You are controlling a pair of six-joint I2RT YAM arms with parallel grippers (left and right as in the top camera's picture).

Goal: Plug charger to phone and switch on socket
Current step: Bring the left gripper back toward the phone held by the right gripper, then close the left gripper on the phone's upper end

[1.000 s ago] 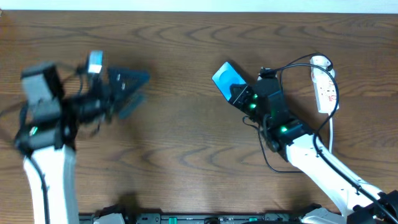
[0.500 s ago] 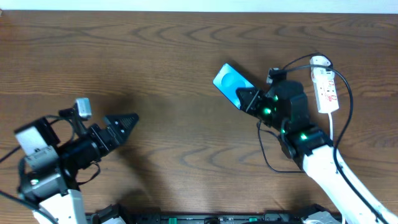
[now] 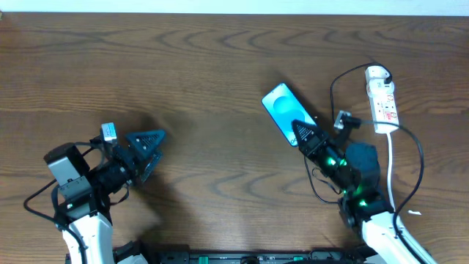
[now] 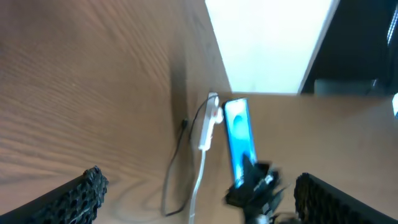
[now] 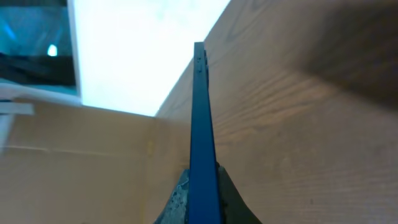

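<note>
My open left gripper should go on crossing the clear gap before it closes on the phone's long edge [image 3: 274, 119], with the phone's far part [image 3: 280, 98] free of my right gripper.
The phone [image 3: 283, 108], with its blue-teal screen up, is held at its near end by my right gripper [image 3: 303, 135], which is shut on it; in the right wrist view its blue edge [image 5: 201, 124] runs straight out between the fingers. It also shows in the left wrist view [image 4: 239, 137]. The white socket strip [image 3: 382, 104] lies at the far right, also in the left wrist view [image 4: 208, 123]. The thin black charger cable [image 3: 337, 81] loops from the strip round my right arm; its plug tip shows in the left wrist view, on the table just left of the strip. My left gripper [image 3: 149, 147] is open and empty at the left.
The strip's thick white cord [image 3: 390, 165] runs toward the front edge beside my right arm. A pale wall edges the table's far side [image 3: 234, 7].
My right gripper has drawn back toward the front with the phone, turning it more upright in the overhead view. My left arm has swung down and is still moving at the left.
</note>
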